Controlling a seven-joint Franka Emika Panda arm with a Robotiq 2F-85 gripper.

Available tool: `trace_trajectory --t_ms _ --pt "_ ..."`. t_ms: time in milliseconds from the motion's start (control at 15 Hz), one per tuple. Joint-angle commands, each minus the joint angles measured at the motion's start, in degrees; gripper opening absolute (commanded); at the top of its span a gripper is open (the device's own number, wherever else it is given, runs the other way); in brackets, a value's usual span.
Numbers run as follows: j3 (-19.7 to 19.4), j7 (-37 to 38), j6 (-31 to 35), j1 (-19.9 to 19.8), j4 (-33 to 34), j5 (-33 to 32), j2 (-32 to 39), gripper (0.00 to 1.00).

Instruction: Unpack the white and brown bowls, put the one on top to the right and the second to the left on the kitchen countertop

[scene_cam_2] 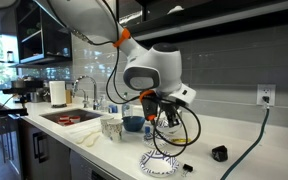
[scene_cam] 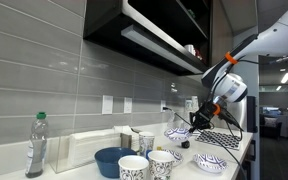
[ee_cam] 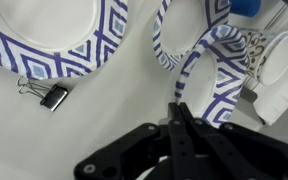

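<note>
I should keep lowering the held bowl (ee_cam: 216, 78) with my gripper, because the countertop (ee_cam: 122, 94) beside the binder clip is clear for it. I should let go once the bowl rests there.
My gripper (ee_cam: 177, 108) is shut on the rim of one white bowl with a dark blue pattern (ee_cam: 212, 68). It holds the bowl tilted just above the pale countertop (ee_cam: 104, 120). In both exterior views the gripper (scene_cam: 198, 121) (scene_cam_2: 164, 124) hangs over the counter with that bowl (scene_cam: 180, 133) under it. A second patterned bowl (ee_cam: 44, 35) sits flat on the counter near the front edge (scene_cam: 210, 162) (scene_cam_2: 162, 162). Another patterned rim (ee_cam: 165, 40) shows beside the held bowl; I cannot tell what it belongs to.
A black binder clip (ee_cam: 52, 96) lies by the resting bowl. Three tall patterned cups (scene_cam: 134, 167) (scene_cam: 162, 163), a plain blue bowl (scene_cam: 112, 160) and a plastic bottle (scene_cam: 36, 148) stand along the counter. There is a sink (scene_cam_2: 69, 117) farther along. A small black object (scene_cam_2: 219, 153) and cables are nearby.
</note>
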Motion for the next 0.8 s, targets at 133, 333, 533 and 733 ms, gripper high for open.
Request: trace_trajectory --t_ms 133,333,533,733 --pt "-1.61 -7.34 1.68 -1.48 -0.39 15.37 1.39 0.01" --pt "-2.11 -10.48 1.55 -1.78 0.21 21.99 3.61 0.01" --pt "-2.39 -12.6 1.6 -2.03 0.93 27.56 6.3 0.01" --pt "-2.7 -13.11 1.85 -2.24 1.64 30.62 8.79 0.01"
